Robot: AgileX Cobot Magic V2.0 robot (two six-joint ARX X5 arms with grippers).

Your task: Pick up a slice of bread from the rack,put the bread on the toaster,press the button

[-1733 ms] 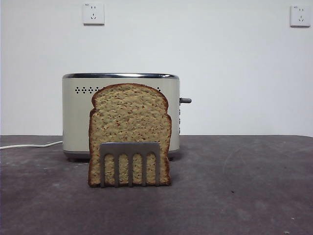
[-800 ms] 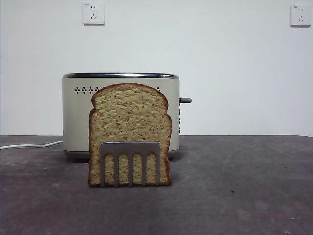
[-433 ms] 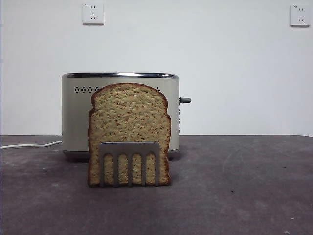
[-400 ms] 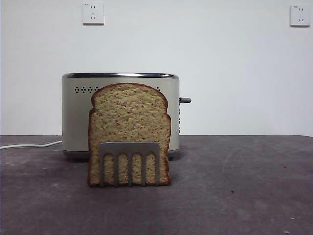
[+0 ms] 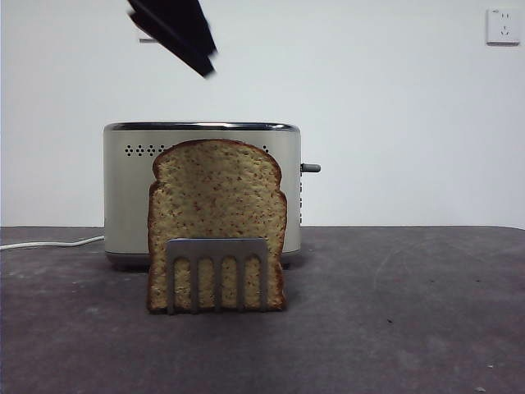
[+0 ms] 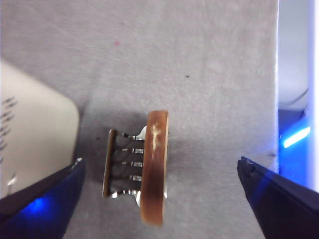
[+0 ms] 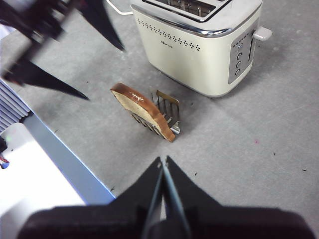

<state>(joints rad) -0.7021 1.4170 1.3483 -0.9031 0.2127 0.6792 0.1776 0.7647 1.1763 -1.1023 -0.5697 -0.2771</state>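
The slice of bread (image 5: 217, 189) is standing straight, well above the low grey rack (image 5: 217, 248). It will stay flat and slide up free when I lift it.
The slice of bread (image 5: 217, 209) stands upright in the small grey rack (image 5: 217, 249), right in front of the cream toaster (image 5: 123, 197). The toaster's grey lever (image 5: 311, 168) sticks out on the right. My left gripper (image 5: 184, 37) hangs high above the toaster's left part, a dark tip at the top edge. In the left wrist view its jaws are wide open (image 6: 160, 163), looking down on the bread (image 6: 153, 169) and rack (image 6: 119, 164). The right wrist view shows my right gripper (image 7: 163, 169) shut and empty, away from the bread (image 7: 142, 110) and toaster (image 7: 199, 45).
A white cable (image 5: 49, 243) runs from the toaster to the left. A wall socket (image 5: 502, 26) is at the top right. The table's edge, with blue-lit equipment (image 6: 296, 134) beyond it, lies near the rack in the left wrist view.
A dark gripper tip has come into the front view at the top left. The bread, rack and toaster have not moved.
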